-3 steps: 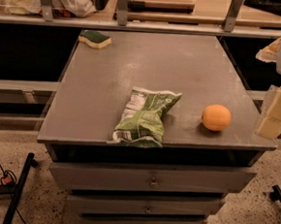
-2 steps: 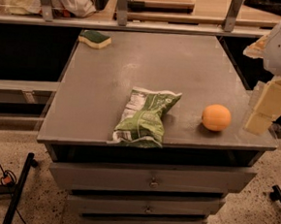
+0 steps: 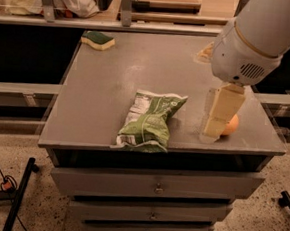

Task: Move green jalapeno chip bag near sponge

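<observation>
The puffed front and flared end [image 3: 164,103] of the green jalapeno chip bag [image 3: 149,121] stand up stiffly, so the bag will stick out sideways instead of drooping when I pick it up.
The green jalapeno chip bag [image 3: 149,122] lies crumpled near the front edge of the grey table [image 3: 102,84], about the middle. The sponge [image 3: 98,39], dark green over pale yellow, sits at the table's far left corner, well apart from the bag. My gripper [image 3: 213,129] hangs from the white arm [image 3: 256,41] over the front right of the table, to the right of the bag and not touching it. It partly hides the orange ball [image 3: 230,126] just behind it.
The table is a drawer cabinet with several drawers [image 3: 154,187] below. A shelf rail [image 3: 142,26] with bags and a box runs behind it. A black stand leg [image 3: 18,198] and a cable lie on the floor at the left.
The arm has swung in from the right edge toward the left, over the table, and now covers part of the orange ball. The bag and sponge have not moved.
</observation>
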Motion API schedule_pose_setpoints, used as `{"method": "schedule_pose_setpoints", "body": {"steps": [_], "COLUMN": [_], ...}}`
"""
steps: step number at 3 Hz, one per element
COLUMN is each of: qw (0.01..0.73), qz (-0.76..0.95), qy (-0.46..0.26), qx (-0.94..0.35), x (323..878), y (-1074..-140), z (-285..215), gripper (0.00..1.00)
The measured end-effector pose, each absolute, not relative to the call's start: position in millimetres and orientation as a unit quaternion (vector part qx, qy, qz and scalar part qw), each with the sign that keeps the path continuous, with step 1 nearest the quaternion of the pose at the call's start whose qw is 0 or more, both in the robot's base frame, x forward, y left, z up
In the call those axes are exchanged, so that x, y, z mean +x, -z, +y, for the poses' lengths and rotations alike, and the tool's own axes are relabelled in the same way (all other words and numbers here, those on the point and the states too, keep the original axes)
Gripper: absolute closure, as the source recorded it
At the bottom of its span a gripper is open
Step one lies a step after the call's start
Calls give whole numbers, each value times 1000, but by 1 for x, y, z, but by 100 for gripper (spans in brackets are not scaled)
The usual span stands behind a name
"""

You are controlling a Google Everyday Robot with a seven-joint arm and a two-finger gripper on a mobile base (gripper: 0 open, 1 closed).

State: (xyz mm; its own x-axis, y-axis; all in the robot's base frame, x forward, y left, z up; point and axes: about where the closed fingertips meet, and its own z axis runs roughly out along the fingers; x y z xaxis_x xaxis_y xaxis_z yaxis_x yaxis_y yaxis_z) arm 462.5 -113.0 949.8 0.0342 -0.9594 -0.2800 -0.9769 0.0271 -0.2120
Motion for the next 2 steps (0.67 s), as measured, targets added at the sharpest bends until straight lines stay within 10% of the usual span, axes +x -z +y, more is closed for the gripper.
{"method": "schedule_pose_setpoints", "body": {"steps": [2], "qw": [171], "qz": [642], "qy": [-61], "qx": [-745], "x": [464], "y": [-886], "z": [-54], "gripper": [0]}}
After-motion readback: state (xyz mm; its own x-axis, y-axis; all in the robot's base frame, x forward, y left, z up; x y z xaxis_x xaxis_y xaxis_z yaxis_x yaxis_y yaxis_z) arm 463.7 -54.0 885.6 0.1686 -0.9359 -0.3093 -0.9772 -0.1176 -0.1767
